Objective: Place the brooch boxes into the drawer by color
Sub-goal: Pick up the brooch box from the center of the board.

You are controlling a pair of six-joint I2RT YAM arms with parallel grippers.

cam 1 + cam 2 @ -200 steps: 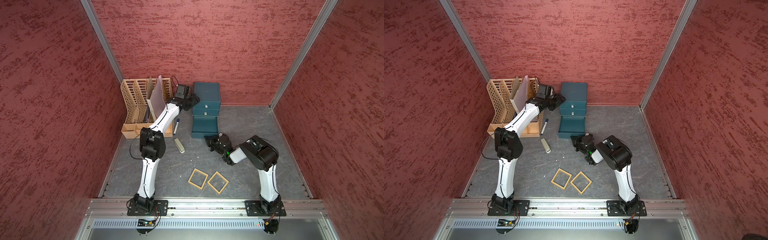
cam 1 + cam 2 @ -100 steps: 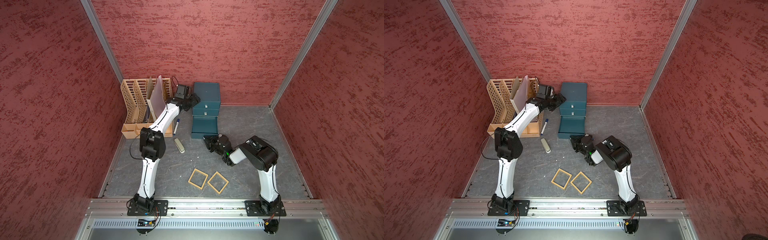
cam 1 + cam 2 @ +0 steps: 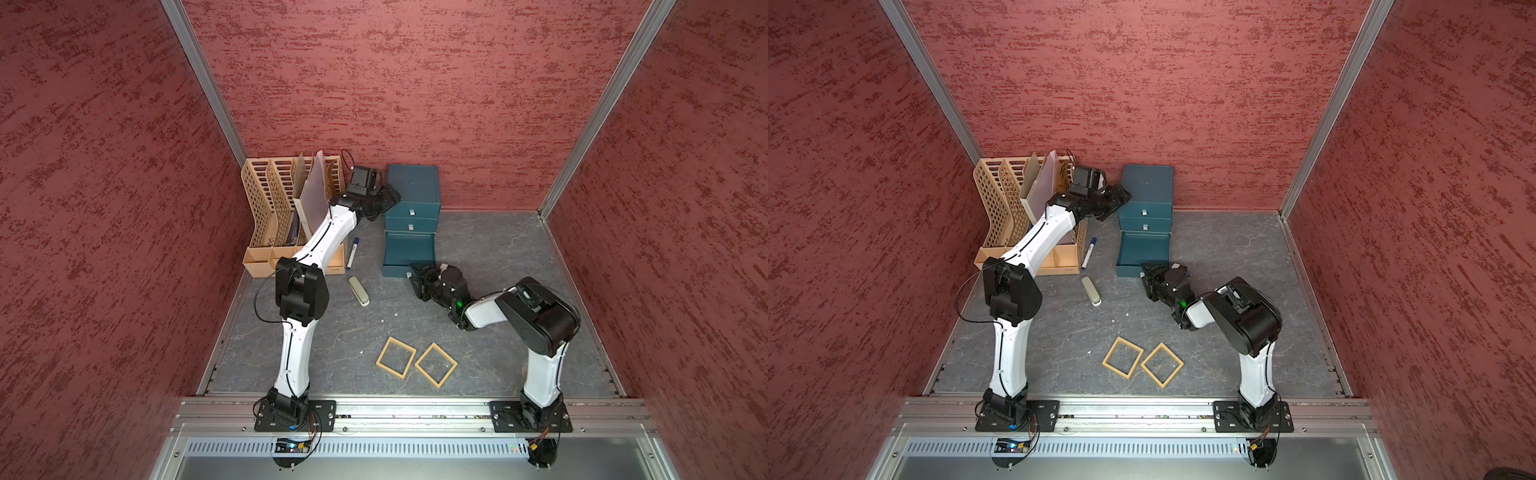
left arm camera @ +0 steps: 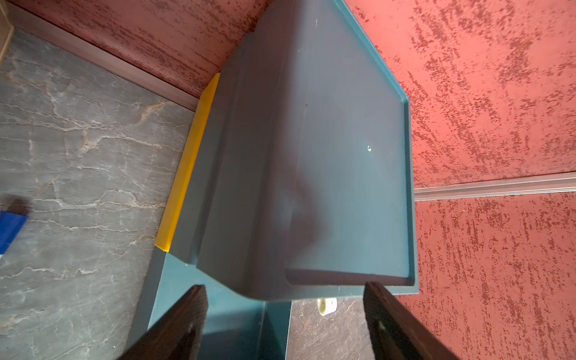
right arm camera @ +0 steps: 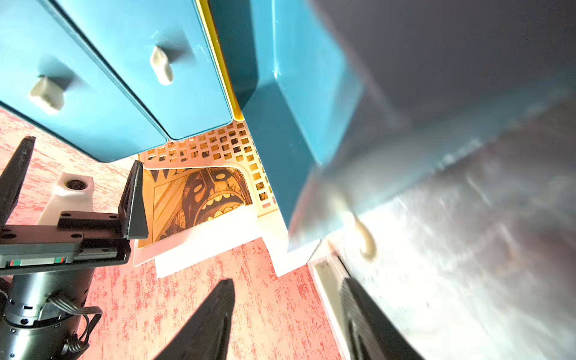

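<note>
The bottom drawer [image 3: 409, 249] is open and empty, so my right gripper should keep on to the tan square frame nearer its arm and close on that frame's side [image 3: 445, 354].
The dark teal drawer chest [image 3: 413, 183] [image 3: 1148, 183] stands against the back wall, its bottom drawer [image 3: 409, 251] [image 3: 1144, 249] pulled out. My left gripper [image 3: 390, 199] [image 4: 285, 299] is open at the chest's upper left corner, and its fingers [image 4: 193, 311] straddle that corner without touching it. My right gripper [image 3: 417, 276] [image 5: 288, 311] is open at the front of the pulled-out drawer, its blurred pull [image 5: 366, 240] just ahead of the fingertips. Two tan square frames [image 3: 396, 357] [image 3: 436, 365] lie side by side near the front, also in a top view [image 3: 1122, 357] [image 3: 1162, 365].
A beige slotted file rack [image 3: 266, 216] holding papers stands left of the chest, under my left arm. A blue marker [image 3: 352, 251] and a grey-green oblong block [image 3: 358, 291] lie on the floor between rack and drawer. Red walls close in three sides.
The right jaws have gone from shut to open at the drawer's front. The left jaws have spread wider. Both arms have hardly moved, and the bottom drawer stays out.
</note>
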